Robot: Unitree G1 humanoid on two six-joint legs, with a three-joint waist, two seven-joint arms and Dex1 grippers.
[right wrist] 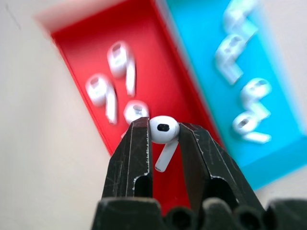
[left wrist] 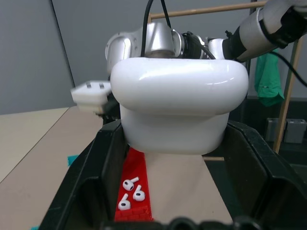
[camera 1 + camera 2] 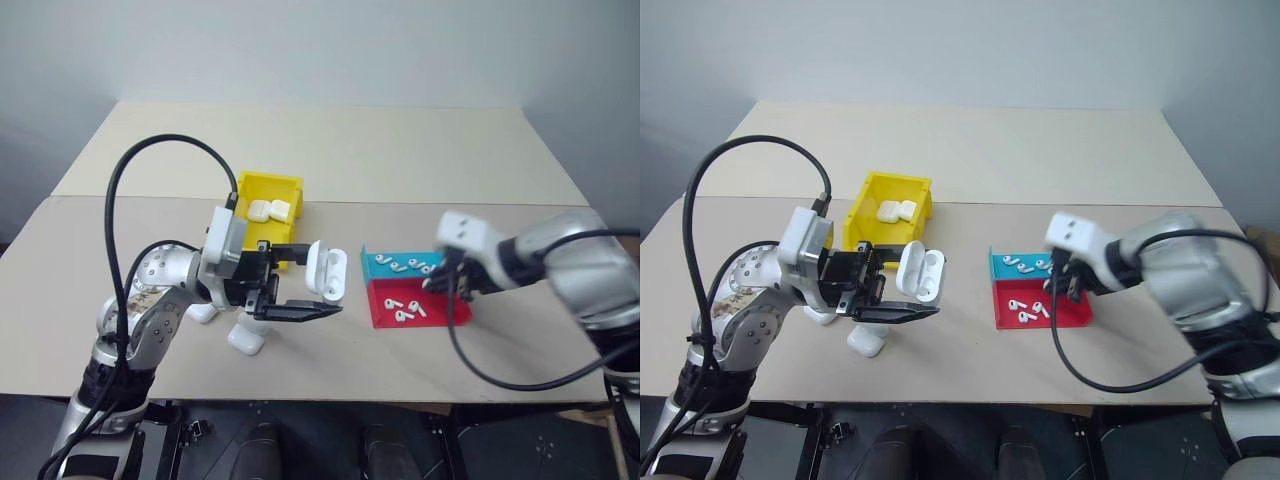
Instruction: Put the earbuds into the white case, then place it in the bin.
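The earbud's stem [image 1: 166, 156] is free below its gripped head, so the right gripper should keep going to the open case's far hole [image 3: 933, 262] and let go once the earbud sits inside.
My left gripper [image 3: 318, 285] is shut on the white case [image 3: 327, 270], held above the table with its lid flipped open; up close the case [image 2: 180, 105] sits between the black fingers. To the right, my right gripper [image 3: 440, 283] hovers over the trays, shut on one of the earbuds [image 1: 164, 128], head up and stem hanging between the jaws. Below it, three earbuds [image 1: 111, 79] lie in the red tray [image 1: 158, 72] and several more earbuds [image 1: 249, 103] in the blue tray [image 1: 201, 43]. The yellow bin [image 3: 262, 185] stands behind the left gripper.
Two closed white cases [image 3: 270, 210] lie inside the bin. Two more cases [image 3: 246, 340] rest on the table under my left arm. The red tray [image 3: 435, 318] and blue tray [image 3: 378, 264] sit side by side right of centre. A black cable loops above the left arm.
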